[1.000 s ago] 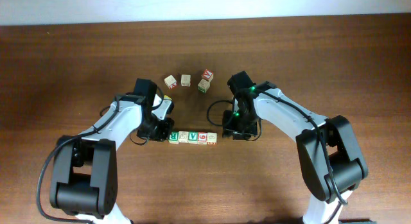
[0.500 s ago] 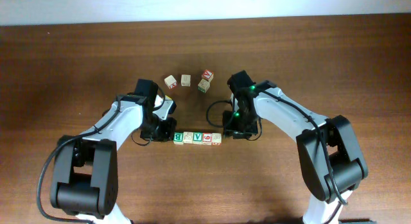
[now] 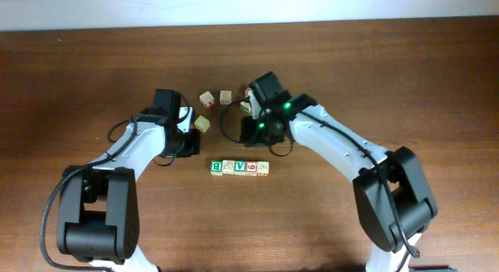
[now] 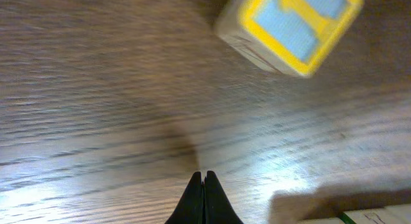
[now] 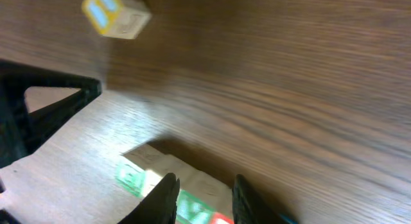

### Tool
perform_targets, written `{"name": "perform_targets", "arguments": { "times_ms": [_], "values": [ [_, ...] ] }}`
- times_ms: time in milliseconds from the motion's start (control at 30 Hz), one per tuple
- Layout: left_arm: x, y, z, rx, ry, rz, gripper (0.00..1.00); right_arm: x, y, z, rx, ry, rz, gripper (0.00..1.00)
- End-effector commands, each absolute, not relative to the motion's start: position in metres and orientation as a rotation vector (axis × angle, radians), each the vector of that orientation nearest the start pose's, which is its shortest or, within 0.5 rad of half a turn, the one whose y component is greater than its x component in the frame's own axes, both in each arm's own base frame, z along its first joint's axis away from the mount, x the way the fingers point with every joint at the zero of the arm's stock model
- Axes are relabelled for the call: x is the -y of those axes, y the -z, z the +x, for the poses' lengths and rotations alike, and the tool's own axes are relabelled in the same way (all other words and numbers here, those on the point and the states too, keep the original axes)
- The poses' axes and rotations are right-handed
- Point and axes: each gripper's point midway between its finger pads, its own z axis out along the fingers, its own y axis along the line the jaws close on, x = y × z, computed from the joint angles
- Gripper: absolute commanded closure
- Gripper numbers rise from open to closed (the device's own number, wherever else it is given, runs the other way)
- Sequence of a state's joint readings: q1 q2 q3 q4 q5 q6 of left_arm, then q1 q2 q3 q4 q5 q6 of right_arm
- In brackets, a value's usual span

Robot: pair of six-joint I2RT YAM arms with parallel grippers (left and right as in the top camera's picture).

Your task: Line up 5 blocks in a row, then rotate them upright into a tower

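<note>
The robot's right gripper is hanging behind the row, so the left gripper should wait while the right gripper gets to the end (image 3: 267,169) opposite the green "B", before both squeeze the row.
Five pale wooden blocks lie in a row (image 3: 239,167): a green "B" (image 3: 216,167) at the left end, a green "V" (image 3: 240,167) and a red digit (image 3: 251,167) further right. My left gripper (image 3: 189,145) is shut and empty, just up and left of the "B". In the left wrist view its tips (image 4: 204,176) hover over bare wood, with a block's corner (image 4: 376,216) at the bottom right. My right gripper (image 3: 257,139) hangs behind the row, open with nothing between its fingers. In the blurred right wrist view (image 5: 204,180) the row (image 5: 157,167) lies beyond them.
A yellow-faced cube (image 3: 202,123) (image 4: 289,28) (image 5: 115,13) sits above the row's left end, near my left wrist. Further back are loose cubes (image 3: 207,98) (image 3: 225,96), and a red-faced one (image 3: 249,91) is partly hidden by my right arm. The table's far edge (image 3: 249,24) borders a white wall.
The row slid slightly right, and the "B" now reads upright. My left gripper drew back up and left. My right arm swung from the row's right end to behind the row.
</note>
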State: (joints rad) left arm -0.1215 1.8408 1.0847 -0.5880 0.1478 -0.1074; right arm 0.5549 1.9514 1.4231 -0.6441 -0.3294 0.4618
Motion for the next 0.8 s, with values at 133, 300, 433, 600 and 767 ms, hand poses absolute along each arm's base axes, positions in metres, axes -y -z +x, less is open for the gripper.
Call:
{"name": "perform_targets", "arguments": {
  "times_ms": [133,300,433,600,767],
  "values": [
    [0.061,-0.004,0.364,-2.922,0.228,-0.018,1.0,-0.305,-0.043,0.35,-2.894,-0.621,-0.159,0.73],
    [0.062,-0.004,0.364,-2.922,0.229,-0.018,1.0,-0.316,-0.021,0.344,-2.929,-0.618,-0.162,0.79],
    [0.062,-0.004,0.364,-2.922,0.229,-0.018,1.0,-0.317,-0.02,0.341,-2.94,-0.623,-0.167,0.79],
    [0.062,-0.004,0.363,-2.924,0.229,-0.018,1.0,-0.319,-0.019,0.332,-2.964,-0.626,-0.183,0.8],
    [0.061,-0.004,0.363,-2.925,0.228,-0.018,1.0,-0.319,-0.019,0.33,-2.975,-0.636,-0.186,0.79]
  ]
}}
